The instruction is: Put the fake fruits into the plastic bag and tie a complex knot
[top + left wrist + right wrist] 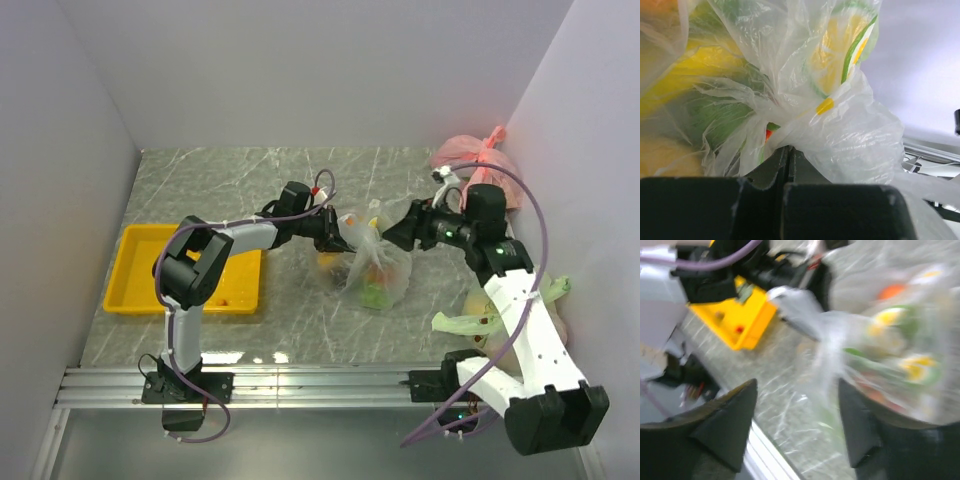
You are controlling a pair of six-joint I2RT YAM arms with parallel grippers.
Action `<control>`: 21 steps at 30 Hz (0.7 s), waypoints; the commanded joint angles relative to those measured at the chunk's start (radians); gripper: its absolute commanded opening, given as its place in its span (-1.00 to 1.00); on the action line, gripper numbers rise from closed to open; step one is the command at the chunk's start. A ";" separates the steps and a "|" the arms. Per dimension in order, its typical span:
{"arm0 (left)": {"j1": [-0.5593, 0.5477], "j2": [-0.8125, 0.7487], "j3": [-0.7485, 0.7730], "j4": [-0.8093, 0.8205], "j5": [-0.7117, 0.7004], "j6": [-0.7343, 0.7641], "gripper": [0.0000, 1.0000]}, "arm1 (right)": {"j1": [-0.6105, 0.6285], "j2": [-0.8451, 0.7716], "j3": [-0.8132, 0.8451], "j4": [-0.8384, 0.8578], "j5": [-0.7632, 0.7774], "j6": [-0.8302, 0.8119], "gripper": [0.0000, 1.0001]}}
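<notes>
Only my left gripper is holding the plastic bag's film. It should move the gathered piece (782, 125) outward while my right gripper reaches in and pinches the bag's loose side (379, 231).
The plastic bag (378, 270) lies mid-table with the fake fruits (373, 283) inside: orange, green and yellow shapes show through the film. My left gripper (343, 240) is at the bag's upper left, shut on a gathered strip of its film. In the left wrist view the closed jaws (787, 151) meet the bunched bag (850, 130), with yellow fruit (705, 65) and green fruit behind. My right gripper (397, 238) stands open just right of the bag's top. The blurred right wrist view shows its gripper (797, 405) open, with only a film strand (825, 350) passing between the fingers, and the filled bag (900, 345) to the right.
A yellow tray (140, 290) sits at the left, with small red bits in it. A pink knotted bag (475, 160) lies in the back right corner. Pale green bags (500, 315) rest under the right arm. White walls enclose three sides; a metal rail runs along the near edge.
</notes>
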 commanded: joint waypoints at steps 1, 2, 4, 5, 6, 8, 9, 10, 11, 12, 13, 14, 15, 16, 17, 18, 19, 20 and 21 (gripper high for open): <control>-0.005 -0.004 0.002 -0.008 0.025 0.032 -0.99 | -0.069 0.008 0.027 -0.082 -0.040 -0.105 0.29; -0.007 -0.006 -0.001 -0.016 0.021 0.036 -0.99 | -0.070 0.033 0.023 -0.074 -0.021 -0.117 0.00; -0.014 -0.007 -0.009 -0.014 0.025 0.033 -0.99 | -0.070 0.122 0.014 -0.048 -0.001 -0.125 -0.21; -0.017 -0.007 -0.009 -0.020 0.024 0.033 -0.99 | -0.070 0.150 0.010 -0.021 0.000 -0.125 -0.30; -0.024 -0.007 -0.009 -0.023 0.021 0.035 -0.99 | -0.068 0.177 0.007 0.001 -0.004 -0.122 -0.30; -0.030 -0.007 -0.006 -0.023 0.015 0.035 -0.99 | -0.063 0.251 0.000 0.042 -0.006 -0.122 -0.20; -0.033 -0.004 -0.001 -0.029 0.010 0.039 -0.99 | -0.054 0.274 -0.003 0.047 -0.017 -0.126 -0.14; -0.037 -0.001 0.003 -0.040 0.006 0.039 -0.99 | -0.050 0.314 -0.006 0.047 -0.011 -0.129 -0.02; -0.039 0.002 0.009 -0.039 0.002 0.038 -0.99 | -0.042 0.332 -0.007 0.035 -0.006 -0.141 0.17; -0.048 0.013 0.011 -0.034 -0.004 0.033 -0.99 | -0.042 0.349 -0.013 0.035 -0.015 -0.138 0.23; -0.051 0.019 0.016 -0.014 -0.005 0.024 -0.99 | -0.042 0.374 -0.021 0.036 -0.020 -0.131 0.30; -0.056 0.036 0.017 0.006 -0.002 -0.002 -0.99 | -0.042 0.383 -0.033 0.041 -0.041 -0.117 0.41; -0.066 0.048 0.020 0.026 0.001 -0.014 -0.99 | -0.039 0.394 -0.039 0.044 -0.050 -0.106 0.44; -0.073 0.059 0.035 0.039 0.008 -0.025 -0.99 | -0.037 0.415 -0.043 0.043 -0.066 -0.099 0.46; -0.076 0.069 0.048 0.068 0.015 -0.033 -0.99 | -0.034 0.426 -0.044 0.037 -0.079 -0.083 0.47; -0.086 0.094 0.057 0.088 0.024 -0.053 -0.99 | -0.034 0.437 -0.050 0.040 -0.111 -0.071 0.47; -0.091 0.103 0.066 0.122 0.045 -0.068 -0.99 | -0.033 0.455 -0.058 0.049 -0.128 -0.056 0.49; -0.094 0.114 0.080 0.153 0.056 -0.085 -0.99 | -0.034 0.461 -0.067 0.091 -0.144 -0.018 0.63; -0.100 0.135 0.088 0.234 0.065 -0.129 -0.99 | -0.034 0.469 -0.088 0.116 -0.183 0.009 0.65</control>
